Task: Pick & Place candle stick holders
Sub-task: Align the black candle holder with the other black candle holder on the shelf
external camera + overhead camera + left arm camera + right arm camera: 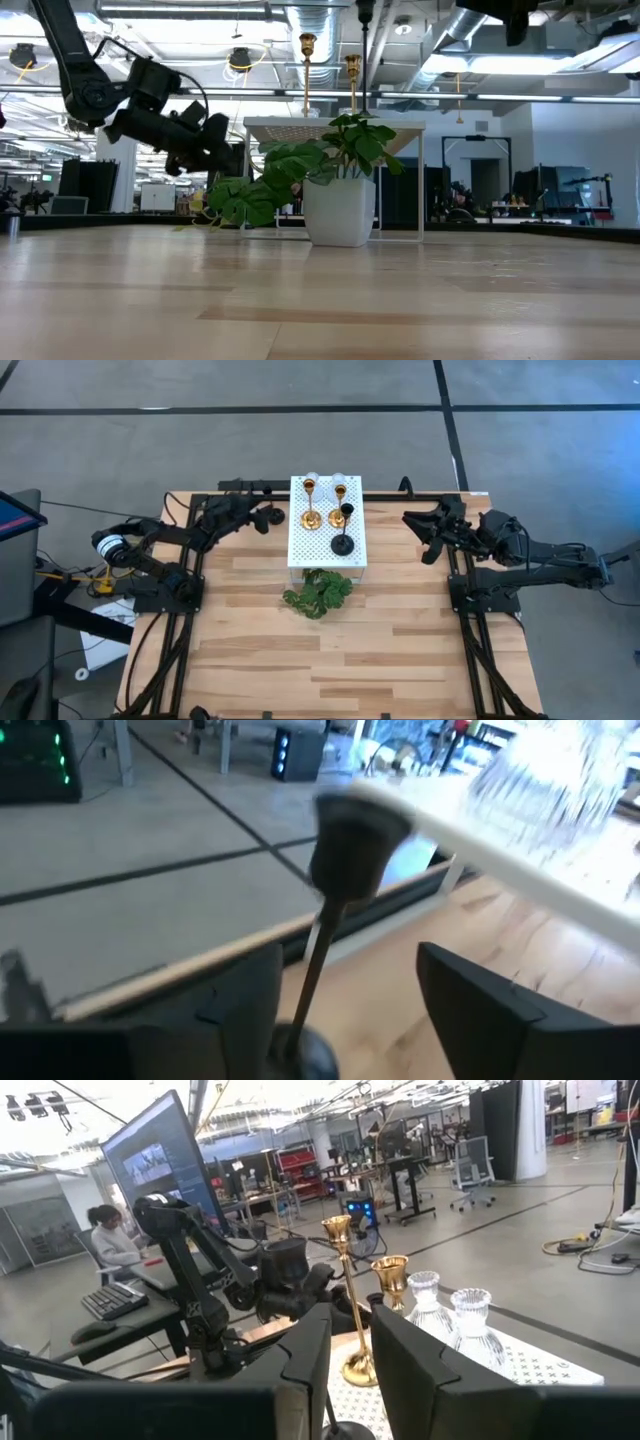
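Note:
My left gripper's open fingers are still short of the black holder's stem, so next I should move them forward to both sides of it, well above its base, and close them before I lift the holder onto the stand.
A white perforated stand at the table's middle carries two gold holders, two clear glass holders and one black holder, all upright on their bases. My left gripper hangs just left of the stand, open and just short of a second black holder. My right gripper hovers to the right of the stand, empty. In its wrist view the fingers stand a narrow gap apart. My left gripper has the black holder's stem just ahead of its two fingers, not yet between them. There is still a gap between the fingers and the stem. The fingers come level from the table's left. The stem runs upright ahead of them, with the cup above and the base on the table.
A white pot with a green leafy plant stands in front of the stand, and its leaves spill out toward the near side. The wooden table stretches toward the near edge. A person sits at a desk beyond the table.

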You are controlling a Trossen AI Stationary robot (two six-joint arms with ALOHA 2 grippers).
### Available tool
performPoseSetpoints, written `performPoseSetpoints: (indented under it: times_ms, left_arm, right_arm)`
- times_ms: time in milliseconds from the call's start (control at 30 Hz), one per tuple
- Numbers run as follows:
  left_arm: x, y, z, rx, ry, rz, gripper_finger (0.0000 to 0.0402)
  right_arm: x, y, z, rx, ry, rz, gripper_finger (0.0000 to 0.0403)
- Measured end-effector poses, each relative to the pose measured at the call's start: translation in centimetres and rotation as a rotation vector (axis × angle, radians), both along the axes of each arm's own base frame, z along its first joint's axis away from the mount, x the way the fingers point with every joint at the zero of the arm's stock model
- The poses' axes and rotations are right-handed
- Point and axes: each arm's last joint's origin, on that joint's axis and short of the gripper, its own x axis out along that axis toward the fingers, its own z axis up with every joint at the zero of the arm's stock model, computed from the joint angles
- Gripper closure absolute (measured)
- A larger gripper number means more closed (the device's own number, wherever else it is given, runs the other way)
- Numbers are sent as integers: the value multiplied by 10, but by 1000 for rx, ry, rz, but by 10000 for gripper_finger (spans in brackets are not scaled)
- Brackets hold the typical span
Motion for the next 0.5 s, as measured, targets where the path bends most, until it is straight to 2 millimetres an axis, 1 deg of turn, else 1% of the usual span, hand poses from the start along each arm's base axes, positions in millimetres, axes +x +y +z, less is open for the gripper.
performPoseSetpoints:
  times_ms: [100, 167, 367, 500]
  left_arm:
    - [4, 4, 6, 19, -7, 0, 151]
    - [6, 8, 3, 8, 5, 8, 146]
    - [16, 18, -11, -55, 47, 11, 144]
    - [24, 26, -9, -51, 40, 9, 146]
  right_arm:
    - [0, 0, 0, 0, -1, 0, 334]
    - [0, 0, 0, 0, -1, 0, 334]
    - [0, 0, 0, 0, -1, 0, 334]
    - [0, 0, 0, 0, -1, 0, 334]
